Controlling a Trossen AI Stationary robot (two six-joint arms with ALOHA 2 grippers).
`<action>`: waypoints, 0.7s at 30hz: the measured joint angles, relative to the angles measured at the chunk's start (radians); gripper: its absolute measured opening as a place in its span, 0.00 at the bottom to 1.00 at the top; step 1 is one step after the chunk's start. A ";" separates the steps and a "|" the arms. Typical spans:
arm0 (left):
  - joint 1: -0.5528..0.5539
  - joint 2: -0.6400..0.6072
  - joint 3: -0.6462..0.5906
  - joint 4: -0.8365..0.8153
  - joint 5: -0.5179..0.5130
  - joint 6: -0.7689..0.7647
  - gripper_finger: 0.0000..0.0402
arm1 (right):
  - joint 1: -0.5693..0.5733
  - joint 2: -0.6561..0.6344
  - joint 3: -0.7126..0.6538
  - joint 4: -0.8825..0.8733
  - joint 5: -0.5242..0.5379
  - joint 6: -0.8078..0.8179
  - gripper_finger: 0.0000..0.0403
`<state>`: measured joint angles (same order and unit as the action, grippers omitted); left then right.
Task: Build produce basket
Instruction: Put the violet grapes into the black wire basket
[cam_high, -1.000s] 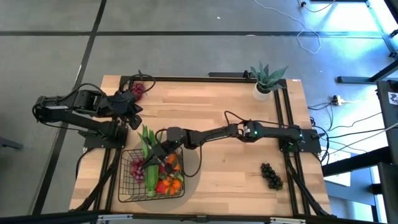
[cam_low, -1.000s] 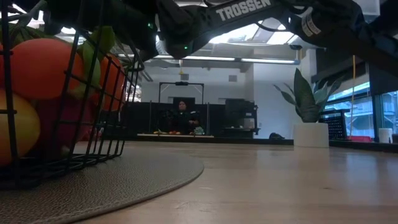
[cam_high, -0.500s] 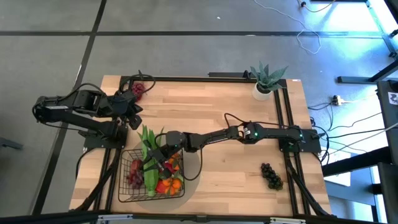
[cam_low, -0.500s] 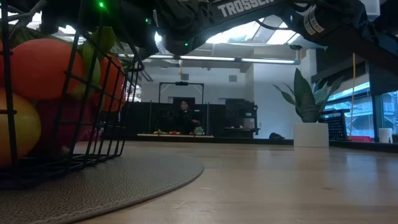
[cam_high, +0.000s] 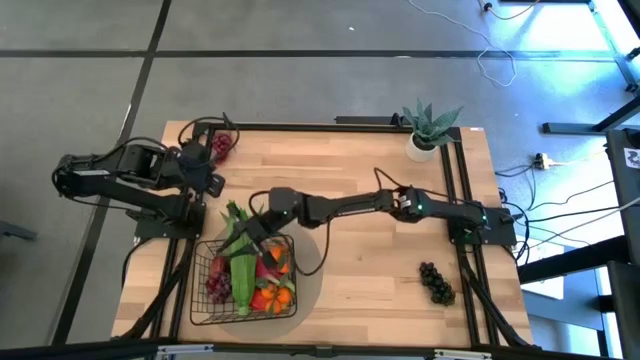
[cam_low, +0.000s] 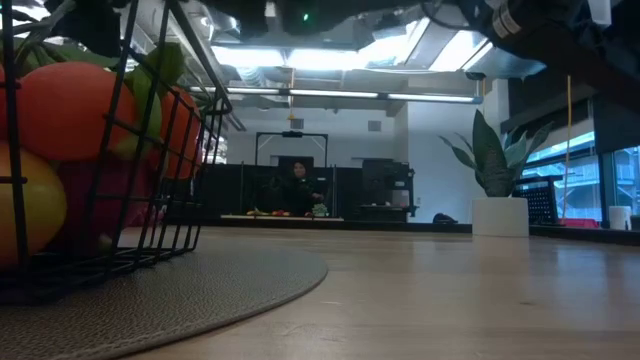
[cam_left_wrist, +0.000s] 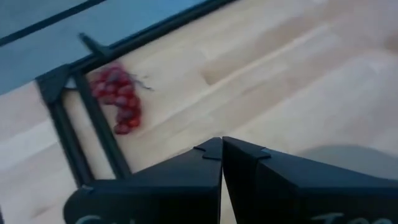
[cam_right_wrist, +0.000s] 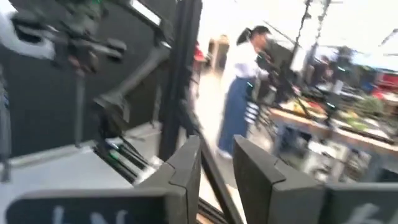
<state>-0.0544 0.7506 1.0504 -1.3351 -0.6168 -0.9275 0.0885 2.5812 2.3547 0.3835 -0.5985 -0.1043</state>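
The way over the basket's far rim (cam_high: 280, 238) is blocked by my right gripper, so my right gripper should back out of the way before my left gripper brings the red grape bunch (cam_high: 222, 145) from the corner.
The black wire basket (cam_high: 200, 262) stands on a round grey mat and holds a long green bunch (cam_high: 240, 262), red grapes (cam_high: 215, 286), tangerines (cam_high: 282, 294) and red-orange fruit. In the low view its mesh wall (cam_low: 160, 200) fills the left side. My right gripper (cam_high: 245, 232) hovers over the basket's far rim, open and empty (cam_right_wrist: 216, 171). My left gripper (cam_high: 208, 180) is shut and empty (cam_left_wrist: 222, 146), beyond the basket's far left corner. A second red grape bunch (cam_left_wrist: 118, 102) lies at the table's far left corner (cam_high: 221, 145). Dark grapes (cam_high: 436, 282) lie near the right edge.
A spiky green plant in a white pot (cam_high: 428, 135) stands at the far right corner. Black frame rails (cam_high: 455, 190) run along the table's edges. Bare wood lies between the basket and the dark grapes. A person (cam_right_wrist: 245, 93) stands in the room beyond.
My right gripper has risen out of the basket and drawn back toward the table's far edge, tipping upward; in the low view it still shows dark at the top left, behind the basket's mesh. My left gripper has shifted slightly toward the far-left grape bunch.
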 joint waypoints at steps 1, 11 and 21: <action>0.000 0.000 0.000 -0.009 -0.012 -0.025 0.00 | -0.005 -0.013 0.000 -0.045 0.027 -0.025 0.20; 0.042 0.011 0.000 -0.070 -0.029 -0.086 0.00 | -0.065 -0.251 0.001 -0.542 0.267 -0.094 0.10; 0.182 0.074 0.000 -0.067 -0.010 -0.084 0.09 | -0.106 -0.419 0.000 -0.887 0.486 -0.223 0.01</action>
<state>0.1279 0.8248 1.0504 -1.4019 -0.6271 -1.0115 -0.0175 2.1618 2.3550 -0.5038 -0.1122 -0.3273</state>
